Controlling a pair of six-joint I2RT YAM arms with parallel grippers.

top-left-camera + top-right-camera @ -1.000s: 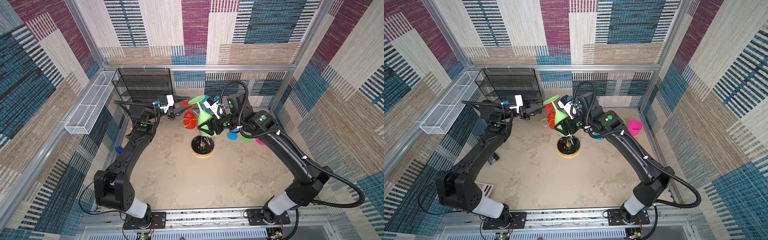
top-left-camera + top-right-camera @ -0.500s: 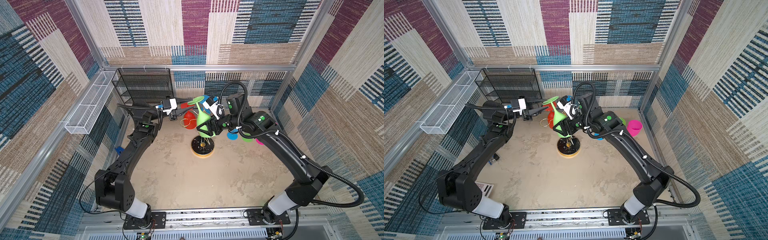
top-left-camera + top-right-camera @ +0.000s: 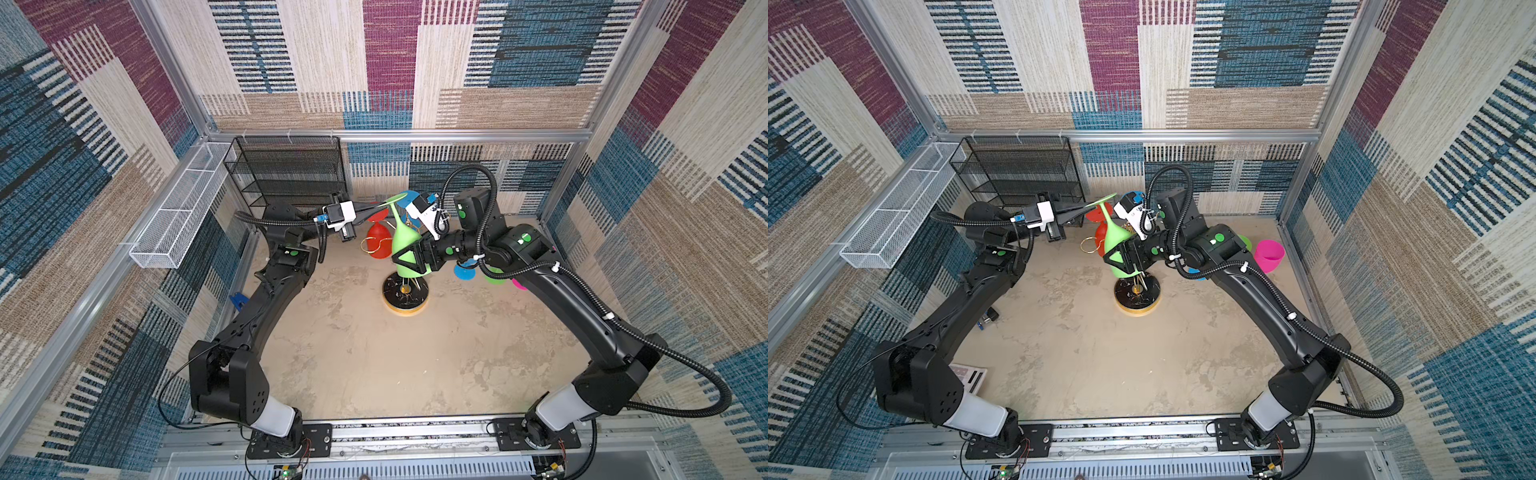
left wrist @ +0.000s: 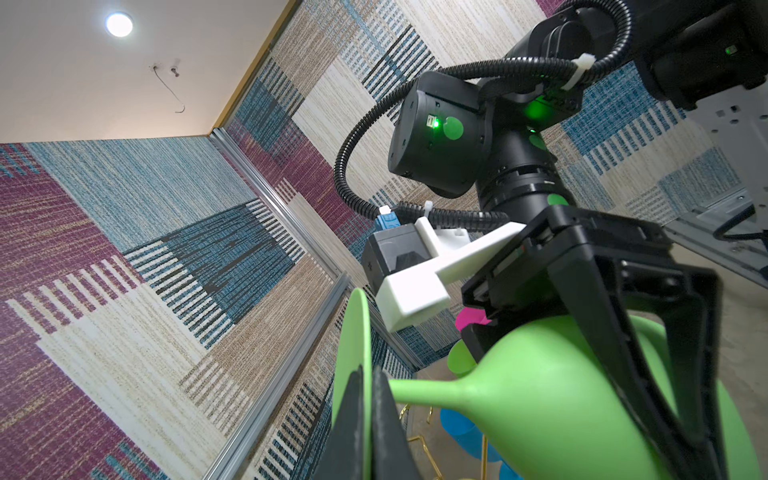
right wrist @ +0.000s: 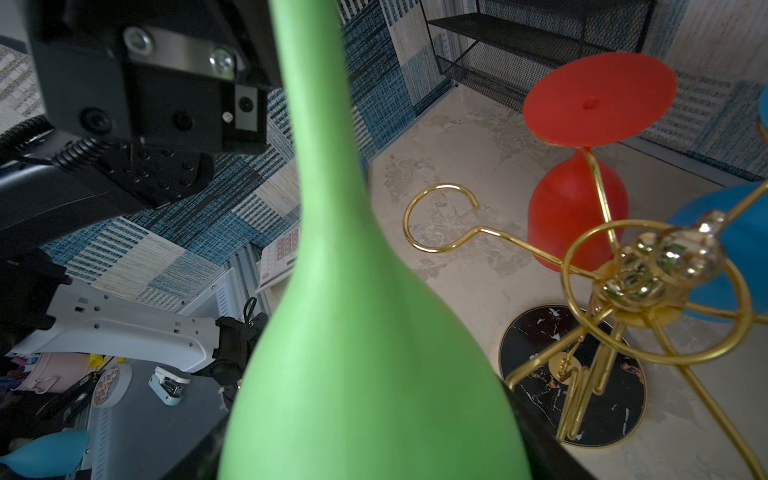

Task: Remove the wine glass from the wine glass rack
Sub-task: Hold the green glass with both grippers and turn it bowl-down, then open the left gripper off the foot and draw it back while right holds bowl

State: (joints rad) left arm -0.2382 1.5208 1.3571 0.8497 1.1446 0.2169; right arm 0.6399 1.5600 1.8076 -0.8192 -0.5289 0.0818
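Observation:
I should have my left gripper hold the foot of the inverted green wine glass while my right gripper, now holding the glass around its bowl (image 3: 404, 237), takes its rim (image 3: 417, 276) first.
A green wine glass (image 3: 402, 241) (image 3: 1115, 241) hangs upside down above the wine glass rack (image 3: 405, 297) (image 3: 1137, 295), a gold wire tree on a round black marbled base. My right gripper (image 3: 411, 262) (image 3: 1121, 259) is shut on its bowl (image 5: 365, 332). My left gripper (image 3: 384, 204) (image 4: 368, 374) is shut on the rim of its flat foot (image 4: 353, 353). The stem passes beside an empty gold ring arm (image 5: 440, 216), not through it. A red glass (image 3: 379, 243) (image 5: 577, 216) and a blue glass (image 5: 739, 241) hang on other arms.
A black mesh shelf unit (image 3: 291, 174) stands at the back left, with a white mesh basket (image 3: 178, 208) on the left wall rail. A pink cup (image 3: 1268, 255), a green cup (image 3: 494, 276) and a blue one (image 3: 464, 272) sit behind my right arm.
My left gripper has reached right to the green glass's foot and closed on its rim. My right gripper has kept its hold on the bowl and barely moved.

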